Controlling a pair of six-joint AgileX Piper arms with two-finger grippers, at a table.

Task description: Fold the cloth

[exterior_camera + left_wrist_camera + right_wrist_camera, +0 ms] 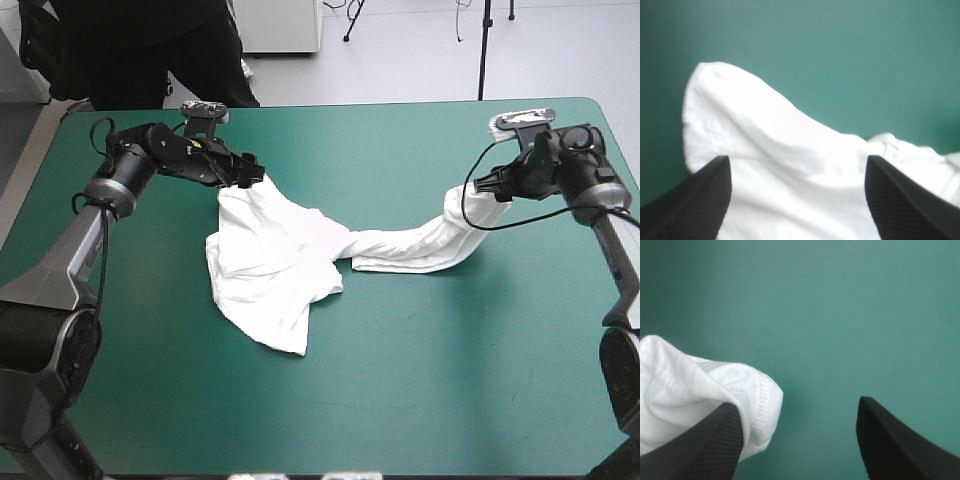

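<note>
The T-shirt's twisted part [398, 245] is bunched together into a narrow piece of cloth, so the T-shirt's raised end [474, 208] will stay bunched up instead of spreading out flat when I pull it.
The white T-shirt [275, 250] lies on the table, its crumpled body at centre-left and a twisted part stretching right toward the right arm. My left gripper [252, 178] is at the shirt's far left corner. In the left wrist view, my left gripper [797, 159] is open and the T-shirt [790, 150] fills the gap between its fingers. My right gripper [478, 188] is at the shirt's raised right end. In the right wrist view, my right gripper [799, 402] is open and a hemmed fold of the T-shirt [690, 380] drapes over one finger [715, 440].
The teal-green cover [420, 380] spreads wide from the shirt to the table's front edge and its right side. Both arms work near the table's far edge [400, 103].
</note>
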